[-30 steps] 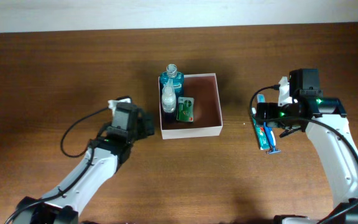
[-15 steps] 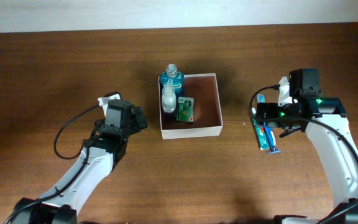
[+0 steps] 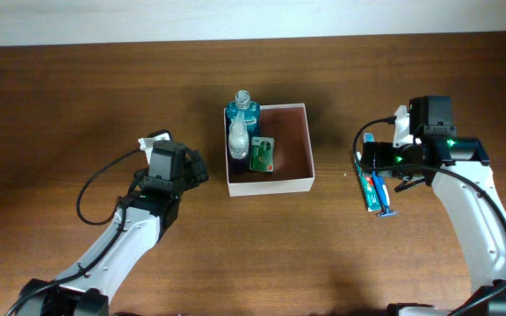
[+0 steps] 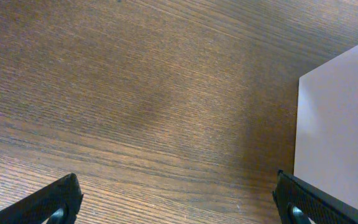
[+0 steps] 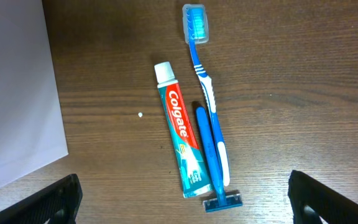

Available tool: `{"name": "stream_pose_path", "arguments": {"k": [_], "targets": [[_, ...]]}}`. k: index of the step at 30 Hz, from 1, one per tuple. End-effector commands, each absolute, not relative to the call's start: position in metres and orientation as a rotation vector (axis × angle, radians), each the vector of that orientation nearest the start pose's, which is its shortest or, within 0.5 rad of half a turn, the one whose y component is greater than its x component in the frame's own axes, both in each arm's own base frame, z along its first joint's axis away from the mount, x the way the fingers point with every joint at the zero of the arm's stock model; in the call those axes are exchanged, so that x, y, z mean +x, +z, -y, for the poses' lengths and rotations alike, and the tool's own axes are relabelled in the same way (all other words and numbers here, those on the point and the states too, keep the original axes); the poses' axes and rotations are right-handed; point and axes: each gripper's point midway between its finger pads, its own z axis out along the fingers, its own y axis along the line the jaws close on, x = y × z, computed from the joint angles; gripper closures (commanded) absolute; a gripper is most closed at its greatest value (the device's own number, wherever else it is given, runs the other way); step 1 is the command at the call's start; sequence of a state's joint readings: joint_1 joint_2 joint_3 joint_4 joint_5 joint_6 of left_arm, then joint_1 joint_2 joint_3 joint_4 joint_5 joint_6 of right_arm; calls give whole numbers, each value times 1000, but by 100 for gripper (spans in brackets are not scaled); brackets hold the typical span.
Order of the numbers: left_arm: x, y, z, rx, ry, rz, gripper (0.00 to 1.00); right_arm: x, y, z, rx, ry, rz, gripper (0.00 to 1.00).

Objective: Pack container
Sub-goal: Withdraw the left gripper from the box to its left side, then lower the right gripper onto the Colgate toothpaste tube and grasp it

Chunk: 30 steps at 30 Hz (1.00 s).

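My left gripper is across the box from the toothpaste, toothbrush and razor [image 3: 375, 188], so next my right gripper picks up the toothpaste first, near its white cap [image 5: 164, 73].
The container [image 3: 271, 184], a square white-walled box with a reddish-brown inside, stands mid-table. In it, along the left wall, are a teal mouthwash bottle [image 3: 242, 111], a small clear bottle [image 3: 238, 137] and a green packet [image 3: 263, 154]. My left gripper [image 3: 198, 166] is open and empty, left of the box; the box's white wall [image 4: 340, 130] shows in the left wrist view. My right gripper [image 3: 366, 163] is open above a toothpaste tube [image 5: 181, 146], a blue toothbrush [image 5: 205, 87] and a blue razor [image 5: 211, 163], which lie side by side on the table right of the box.
The table is dark wood [image 3: 104, 96]. The box's white outer wall [image 5: 17, 93] stands at the left of the right wrist view, a short gap from the toothpaste. A cable loops beside each arm.
My left arm has drawn back to the left, away from the box, then held still. My right arm and the toiletries have not moved.
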<state>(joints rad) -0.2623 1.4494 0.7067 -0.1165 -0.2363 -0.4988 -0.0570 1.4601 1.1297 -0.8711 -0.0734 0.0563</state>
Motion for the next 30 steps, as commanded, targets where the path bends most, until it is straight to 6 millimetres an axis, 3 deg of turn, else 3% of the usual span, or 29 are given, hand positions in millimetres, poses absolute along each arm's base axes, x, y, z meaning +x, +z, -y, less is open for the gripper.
{"name": "stream_pose_path", "arguments": {"k": [1, 10, 14, 18, 21, 24, 30], "targets": [[364, 70, 57, -402, -82, -2373, 0, 336, 128, 3, 132, 116, -2751, 2], [356, 65, 41, -377, 60, -2401, 1, 338, 121, 0, 109, 138, -2763, 2], [355, 65, 40, -377, 62, -2404, 1, 337, 100, -5, -81, 119, -2824, 1], [355, 65, 40, -377, 62, -2405, 1, 335, 84, -21, -247, 121, -2867, 14], [355, 65, 40, -377, 62, -2404, 1, 333, 71, -38, -364, 127, -2893, 39], [355, 65, 40, -377, 62, -2404, 1, 336, 61, -46, -416, 94, -2900, 55], [355, 65, 40, -377, 62, -2404, 1, 343, 48, -38, -424, -13, -2911, 57]]}}
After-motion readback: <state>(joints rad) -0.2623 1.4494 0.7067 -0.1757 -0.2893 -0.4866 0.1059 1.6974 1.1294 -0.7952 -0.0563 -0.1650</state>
